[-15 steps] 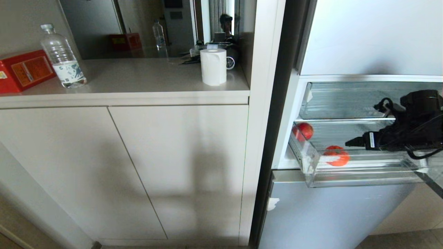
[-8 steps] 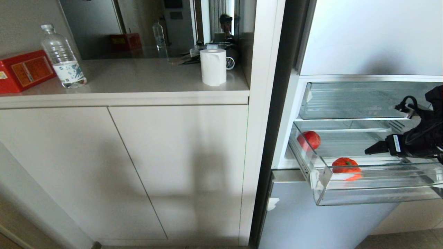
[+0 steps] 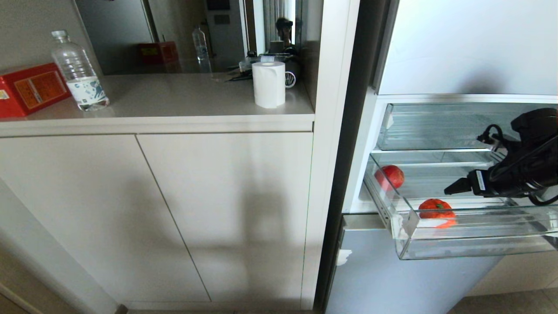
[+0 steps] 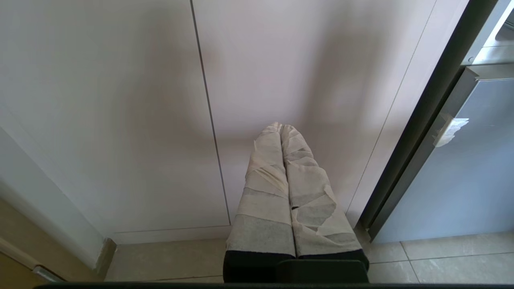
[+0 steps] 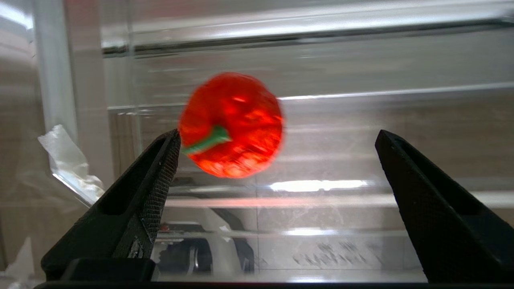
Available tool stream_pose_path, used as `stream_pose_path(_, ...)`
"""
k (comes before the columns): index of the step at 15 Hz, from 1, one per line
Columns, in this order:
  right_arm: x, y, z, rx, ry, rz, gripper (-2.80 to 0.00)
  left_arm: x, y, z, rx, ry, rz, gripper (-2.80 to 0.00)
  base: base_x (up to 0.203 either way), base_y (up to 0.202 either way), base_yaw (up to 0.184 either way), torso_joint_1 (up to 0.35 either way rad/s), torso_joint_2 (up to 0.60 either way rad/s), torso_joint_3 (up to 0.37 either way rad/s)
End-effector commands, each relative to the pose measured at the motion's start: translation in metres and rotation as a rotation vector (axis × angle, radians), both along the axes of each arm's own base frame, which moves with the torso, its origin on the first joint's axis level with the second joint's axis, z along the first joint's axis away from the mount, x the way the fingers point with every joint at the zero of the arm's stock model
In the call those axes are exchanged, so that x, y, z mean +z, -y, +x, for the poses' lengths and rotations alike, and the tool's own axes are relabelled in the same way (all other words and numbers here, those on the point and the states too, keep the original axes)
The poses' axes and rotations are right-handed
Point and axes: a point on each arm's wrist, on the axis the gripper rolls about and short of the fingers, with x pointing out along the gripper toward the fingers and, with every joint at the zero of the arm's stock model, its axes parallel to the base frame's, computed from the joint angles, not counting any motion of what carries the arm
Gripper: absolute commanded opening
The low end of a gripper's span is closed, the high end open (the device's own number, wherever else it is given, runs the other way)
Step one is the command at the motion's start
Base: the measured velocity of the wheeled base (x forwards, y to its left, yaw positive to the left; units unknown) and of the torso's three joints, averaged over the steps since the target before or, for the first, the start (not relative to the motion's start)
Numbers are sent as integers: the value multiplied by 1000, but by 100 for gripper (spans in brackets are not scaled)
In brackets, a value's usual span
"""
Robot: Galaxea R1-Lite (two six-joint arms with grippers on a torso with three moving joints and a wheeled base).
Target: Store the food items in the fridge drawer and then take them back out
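I see rounded sides [image 3: 448,207] on the red fruit with a green stem [image 3: 437,211], so I expect the fruit to roll over when I set it down.
The clear fridge drawer [image 3: 475,246] stands pulled out of the fridge at the right. Two red food items lie in it. A round apple-like fruit [image 3: 392,175] rests at its back left corner. A red fruit with a green stem [image 3: 436,209] sits near the front lip. My right gripper [image 3: 453,187] hovers open just above the drawer, right of that stemmed fruit. In the right wrist view the stemmed fruit [image 5: 231,124] lies between the fingertips, nearer the left one, untouched, with nothing in the right gripper [image 5: 278,134]. My left gripper [image 4: 281,127], wrapped in tape, is shut and empty, low before a cabinet door.
A clear flat-fronted bin [image 3: 436,126] sits above the drawer, with a silver-blue door panel [image 3: 414,279] below it. Left of the fridge, a counter [image 3: 174,113] carries a water bottle [image 3: 78,72], a red box [image 3: 30,87] and a paper roll [image 3: 269,84].
The drawer slid further out of the fridge, carrying both red items with it. My right gripper drew back with it, then swung back toward the stemmed fruit. The left arm stayed still.
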Motion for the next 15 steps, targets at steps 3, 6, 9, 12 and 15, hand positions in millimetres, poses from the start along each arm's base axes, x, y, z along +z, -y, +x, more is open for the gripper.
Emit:
stream_pose_path(3,-17,-19,15,60,-46,7,0,0,0,0,0,-1,0,-280,0,0,0,0,0,0)
stream_pose_path(6,-28,-33,25,94,-74,9,0,0,0,0,0,-1,0,-280,0,0,0,0,0,0)
stream_pose_path(9,-39,-43,31,105,-104,-9,0,0,0,0,0,-1,0,-280,0,0,0,0,0,0)
stream_pose_path(12,-46,-45,34,94,-125,-26,0,0,0,0,0,-1,0,-280,0,0,0,0,0,0)
stream_pose_path(15,-49,-44,36,91,-134,-26,0,0,0,0,0,-1,0,-280,0,0,0,0,0,0)
